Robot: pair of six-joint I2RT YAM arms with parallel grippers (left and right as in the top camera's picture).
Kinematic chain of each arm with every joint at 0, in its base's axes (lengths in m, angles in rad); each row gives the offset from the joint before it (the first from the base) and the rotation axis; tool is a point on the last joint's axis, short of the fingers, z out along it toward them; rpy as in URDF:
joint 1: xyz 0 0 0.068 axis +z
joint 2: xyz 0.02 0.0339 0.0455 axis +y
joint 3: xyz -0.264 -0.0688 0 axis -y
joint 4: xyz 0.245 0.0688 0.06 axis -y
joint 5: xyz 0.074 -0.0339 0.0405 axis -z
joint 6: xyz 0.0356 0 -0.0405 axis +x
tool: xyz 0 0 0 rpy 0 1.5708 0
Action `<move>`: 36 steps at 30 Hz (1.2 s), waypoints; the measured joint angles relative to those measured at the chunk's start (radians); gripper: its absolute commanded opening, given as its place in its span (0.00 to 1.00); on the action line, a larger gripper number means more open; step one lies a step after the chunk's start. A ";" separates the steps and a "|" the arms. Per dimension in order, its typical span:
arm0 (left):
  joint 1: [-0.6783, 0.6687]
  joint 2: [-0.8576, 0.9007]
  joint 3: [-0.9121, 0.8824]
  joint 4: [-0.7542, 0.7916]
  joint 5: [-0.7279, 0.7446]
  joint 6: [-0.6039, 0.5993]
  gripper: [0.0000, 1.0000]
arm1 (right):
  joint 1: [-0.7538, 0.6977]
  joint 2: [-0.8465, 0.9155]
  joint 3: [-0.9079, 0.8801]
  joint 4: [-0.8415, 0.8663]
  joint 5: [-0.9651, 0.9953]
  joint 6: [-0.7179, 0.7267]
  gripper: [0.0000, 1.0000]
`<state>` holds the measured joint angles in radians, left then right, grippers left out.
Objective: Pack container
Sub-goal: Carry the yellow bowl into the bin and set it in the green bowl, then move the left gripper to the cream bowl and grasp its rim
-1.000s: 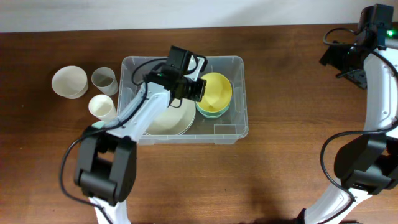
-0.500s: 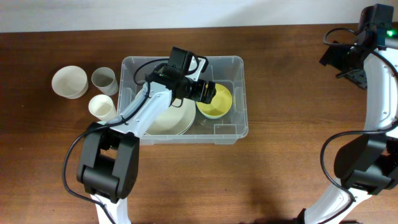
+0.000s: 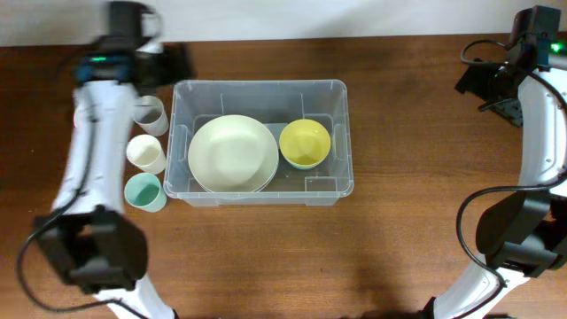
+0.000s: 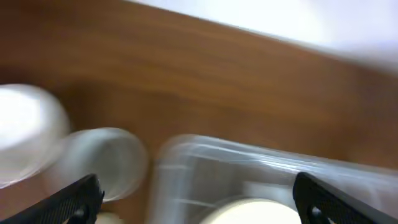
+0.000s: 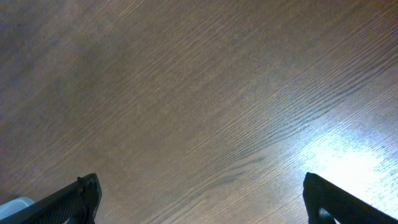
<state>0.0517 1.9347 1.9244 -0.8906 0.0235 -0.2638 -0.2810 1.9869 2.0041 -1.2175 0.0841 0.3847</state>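
My left gripper is open and moving toward the white bowl's outer rim (image 3: 77, 113), which faces open wood (image 3: 49, 113), clear of the cups. It should keep moving there, open, until its fingers straddle the bowl's rim.
The container (image 3: 257, 84), a clear plastic bin, stands mid-table. A large cream plate (image 3: 232, 153) lies in its left half and a yellow bowl (image 3: 305, 143) in its right half. My left gripper (image 3: 170, 65) hangs blurred beyond the bin's back-left corner, open and empty. In the left wrist view the left gripper (image 4: 199, 202) has its fingers wide apart over the bin's corner (image 4: 249, 165) and a greyish cup (image 4: 106, 162). My right gripper (image 3: 474, 81) is far off at the back right. The right wrist view shows the right gripper (image 5: 199, 199) open over bare wood.
Left of the bin stand a translucent grey cup (image 3: 151, 113), a cream cup (image 3: 146, 152) and a teal cup (image 3: 144, 190). My left arm (image 3: 93, 142) stretches over the table beside them. A white blurred shape (image 4: 25, 134) sits at the left of the left wrist view.
My left gripper opened and let the yellow bowl rest in the bin, then swung out fast to the back left. The right arm has not moved.
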 measured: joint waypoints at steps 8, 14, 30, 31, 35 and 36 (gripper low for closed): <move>0.351 0.020 -0.037 -0.042 -0.073 -0.214 0.99 | 0.000 0.000 0.000 0.000 0.000 0.000 0.99; 0.451 0.203 -0.077 -0.052 0.000 -0.258 0.99 | 0.000 0.000 0.000 0.000 0.000 0.000 0.99; 0.466 0.355 -0.093 -0.018 0.041 -0.285 0.65 | 0.000 0.000 0.000 0.000 0.000 0.000 0.99; 0.466 0.355 -0.093 -0.018 0.041 -0.290 0.52 | 0.000 0.000 0.000 0.000 0.000 0.000 0.99; 0.466 0.355 -0.093 -0.018 0.054 -0.295 0.01 | 0.000 0.000 0.000 0.000 0.000 0.000 0.99; 0.467 0.355 -0.093 -0.017 0.060 -0.298 0.01 | 0.000 0.000 0.000 0.000 0.000 0.000 0.99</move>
<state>0.5186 2.2894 1.8317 -0.9073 0.0830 -0.5617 -0.2810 1.9869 2.0041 -1.2175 0.0841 0.3851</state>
